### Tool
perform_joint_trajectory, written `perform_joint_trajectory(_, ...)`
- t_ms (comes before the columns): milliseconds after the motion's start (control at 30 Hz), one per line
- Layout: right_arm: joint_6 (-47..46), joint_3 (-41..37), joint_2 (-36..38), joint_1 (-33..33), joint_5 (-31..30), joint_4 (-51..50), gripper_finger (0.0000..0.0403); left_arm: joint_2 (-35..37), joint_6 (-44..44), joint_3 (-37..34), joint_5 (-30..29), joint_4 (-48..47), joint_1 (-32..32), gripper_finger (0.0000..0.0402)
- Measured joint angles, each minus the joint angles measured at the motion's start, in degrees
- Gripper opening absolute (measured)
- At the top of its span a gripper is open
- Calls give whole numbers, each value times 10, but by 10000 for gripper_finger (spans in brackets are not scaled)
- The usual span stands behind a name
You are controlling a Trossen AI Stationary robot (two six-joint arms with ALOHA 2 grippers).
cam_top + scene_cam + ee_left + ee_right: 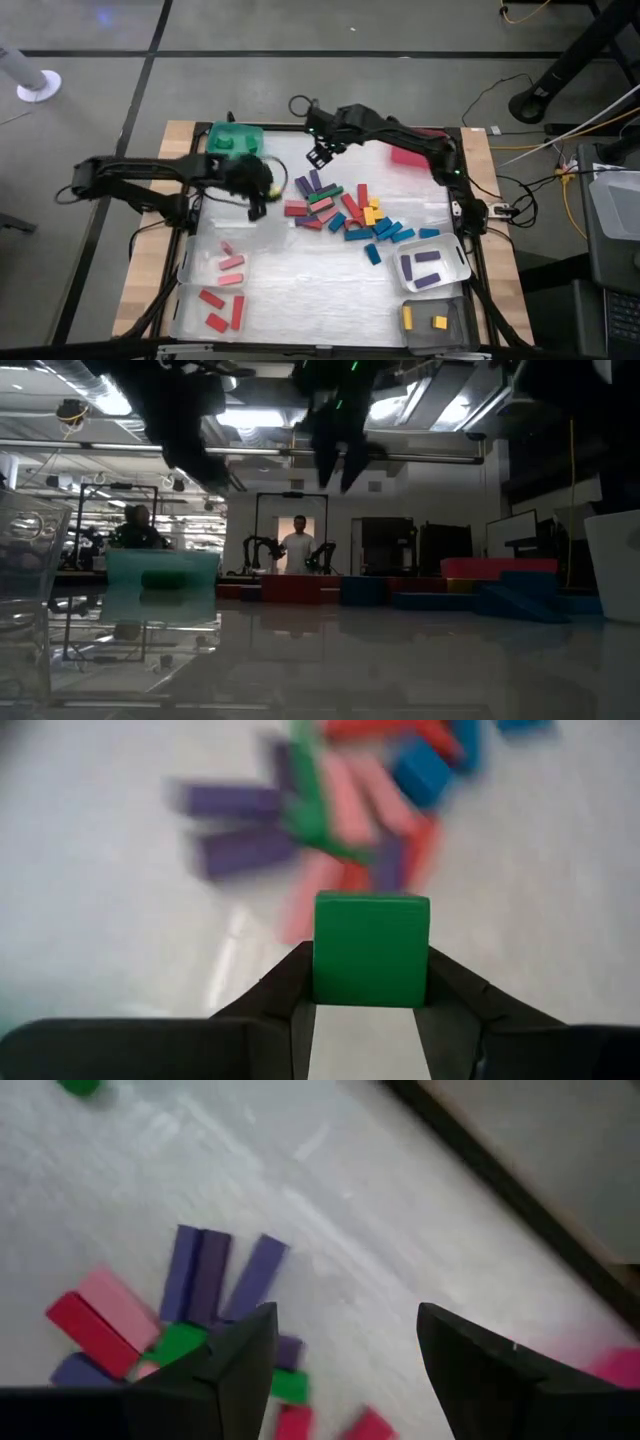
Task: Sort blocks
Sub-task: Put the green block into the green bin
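My right gripper keeps moving down toward the outer purple block's loose end (268, 1249) until the fingers straddle its sides (254, 1278), because that end lies clear of the purple pair.
A heap of blocks (340, 210) in red, pink, green, blue, purple and yellow lies on the middle of the table. My left gripper (257, 207) hovers left of the heap, in front of the green bin (235, 138), and is shut on a green block (370, 950). My right gripper (320, 152) hangs open above the far edge of the heap. In its wrist view the fingers (345, 1370) stand over bare table beside several purple blocks (205, 1270). Both grippers show high in the low view, clear of the table. My left gripper pinches the green block between its two fingers, one finger (285, 985) on each of two opposite side faces. The block's square end face (370, 945) points forward, past the fingertips. The block is lifted clear of the table, above the left edge of the heap.
Trays stand along the near edge: one with pink blocks (230, 265), one with red blocks (215, 310), one with purple blocks (428, 265) and a grey one with yellow blocks (430, 320). A red bin (410, 152) sits at the far right. Bare table lies between heap and trays.
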State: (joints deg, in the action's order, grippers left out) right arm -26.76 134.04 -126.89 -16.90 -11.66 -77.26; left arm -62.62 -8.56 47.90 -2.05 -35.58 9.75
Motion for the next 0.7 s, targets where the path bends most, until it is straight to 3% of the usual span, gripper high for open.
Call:
perform_joint_trajectory(300,0,0,-105,-23,92,71,238,66,-60,0,-138,-12,158,116)
perform_joint_trajectory(533,0,0,-146,-22,98,78,238,14,-67,0,-156,-15,274,135)
perform_joint_trajectory(700,-14,0,-154,-22,99,90,238,-37,-65,0,-156,-14,318,159)
